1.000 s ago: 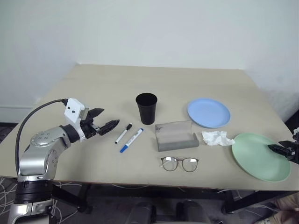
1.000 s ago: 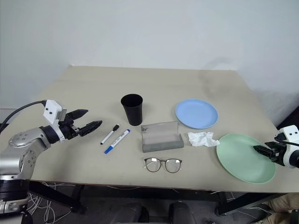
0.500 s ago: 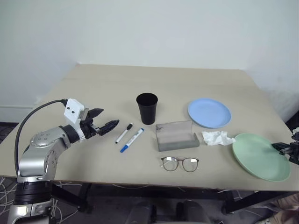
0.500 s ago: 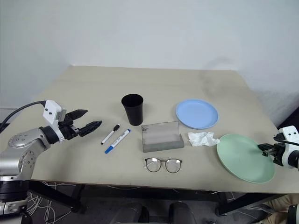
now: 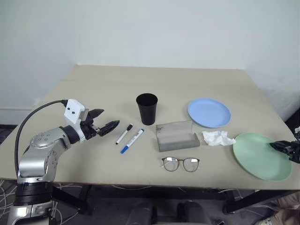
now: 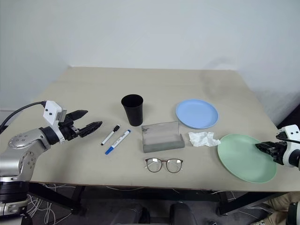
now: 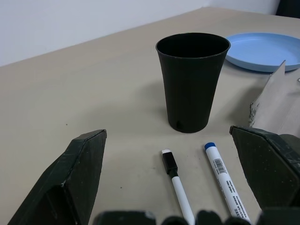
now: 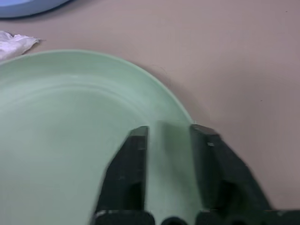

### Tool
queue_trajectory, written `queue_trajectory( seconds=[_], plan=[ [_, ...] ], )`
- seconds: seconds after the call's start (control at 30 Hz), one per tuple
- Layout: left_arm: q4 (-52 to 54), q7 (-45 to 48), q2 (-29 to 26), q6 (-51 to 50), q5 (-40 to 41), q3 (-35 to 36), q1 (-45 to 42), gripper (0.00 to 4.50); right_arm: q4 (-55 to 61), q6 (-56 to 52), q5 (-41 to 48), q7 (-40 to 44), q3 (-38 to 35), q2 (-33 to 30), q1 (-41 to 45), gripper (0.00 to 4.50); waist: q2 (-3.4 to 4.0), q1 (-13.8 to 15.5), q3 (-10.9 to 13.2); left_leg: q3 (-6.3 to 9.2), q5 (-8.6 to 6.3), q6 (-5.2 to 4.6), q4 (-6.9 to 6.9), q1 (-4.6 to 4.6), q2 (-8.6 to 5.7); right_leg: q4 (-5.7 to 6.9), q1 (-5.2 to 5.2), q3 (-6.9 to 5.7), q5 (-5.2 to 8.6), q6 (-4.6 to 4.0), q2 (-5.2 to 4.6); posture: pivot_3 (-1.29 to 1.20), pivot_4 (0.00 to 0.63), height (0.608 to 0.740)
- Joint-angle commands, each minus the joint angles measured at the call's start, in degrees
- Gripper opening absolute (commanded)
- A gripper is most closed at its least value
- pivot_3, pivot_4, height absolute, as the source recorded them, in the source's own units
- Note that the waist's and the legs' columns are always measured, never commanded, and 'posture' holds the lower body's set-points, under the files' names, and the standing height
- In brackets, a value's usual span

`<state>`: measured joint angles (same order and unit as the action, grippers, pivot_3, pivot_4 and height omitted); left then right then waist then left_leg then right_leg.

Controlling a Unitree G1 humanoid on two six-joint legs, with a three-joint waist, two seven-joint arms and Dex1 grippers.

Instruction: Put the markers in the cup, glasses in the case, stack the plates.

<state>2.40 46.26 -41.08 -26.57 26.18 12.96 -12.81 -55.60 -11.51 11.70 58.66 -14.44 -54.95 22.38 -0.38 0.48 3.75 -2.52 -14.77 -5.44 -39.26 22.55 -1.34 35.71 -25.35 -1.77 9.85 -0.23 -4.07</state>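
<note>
The green plate's rim point(image 8: 189, 117) touches one finger of my right gripper, so before stacking the green plate I should open, straddle the plate's rim point(image 8: 183, 107) and pinch it.
My left gripper point(image 5: 104, 125) hovers open just left of the two markers, one black-capped point(image 5: 124, 134) and one blue-capped point(image 5: 131, 140), which lie side by side on the table. The black cup point(image 5: 147, 108) stands upright behind them. The grey case point(image 5: 177, 137) sits open with its lid raised, and the glasses point(image 5: 180, 164) lie in front of it. The blue plate point(image 5: 209, 113) lies behind the tissue; the green plate point(image 5: 261, 156) is at the front right. My right gripper point(image 8: 168, 133) is over the green plate's right rim, fingers slightly apart, nothing between them.
A crumpled white tissue point(image 5: 218, 138) lies between the two plates, right of the case. The green plate sits close to the table's front right edge point(image 5: 262, 186). Bare tabletop stretches behind the cup and along the left side.
The right gripper has shifted slightly along the green plate's right rim. The left arm, markers, cup, case and glasses have stayed put.
</note>
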Motion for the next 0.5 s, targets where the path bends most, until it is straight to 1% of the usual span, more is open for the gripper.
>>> queue_trajectory(
  seconds=[0.03, 0.43, 0.5],
  plan=[
    [2.3, -0.4, -0.6, 0.4, 0.3, 1.4, -0.8, 4.5, -0.5, 1.7, -0.4, -0.6, -0.7, -1.9, 1.8, 3.0, 0.0, 0.0, 0.0, 0.0, 0.0, 0.0, 0.0, 0.0, 0.0, 0.0, 0.0, 0.0, 0.0, 0.0, 0.0, 0.0, 0.0, 0.738],
    [4.5, -1.6, 0.1, -0.2, 0.8, 1.9, 1.4, 4.5, -5.7, 3.0, -3.4, -0.9, 0.9, -2.4, 4.0, 3.0, 0.02, 0.0, 0.0, -0.07, -0.01, -0.01, 0.02, 0.0, 0.01, 0.0, -0.05, 0.32, -0.04, -0.01, 0.02, 0.0, 0.0, 0.738],
    [4.8, -1.8, 0.1, -0.2, 0.9, 1.9, 1.7, 4.5, -6.8, 3.3, -3.8, -1.2, 1.2, -2.5, 4.4, 2.63, 0.02, 0.0, 0.0, -0.08, -0.01, -0.01, 0.02, -0.01, 0.01, 0.0, -0.04, 0.33, -0.04, -0.01, 0.03, 0.0, 0.0, 0.738]
  ],
)
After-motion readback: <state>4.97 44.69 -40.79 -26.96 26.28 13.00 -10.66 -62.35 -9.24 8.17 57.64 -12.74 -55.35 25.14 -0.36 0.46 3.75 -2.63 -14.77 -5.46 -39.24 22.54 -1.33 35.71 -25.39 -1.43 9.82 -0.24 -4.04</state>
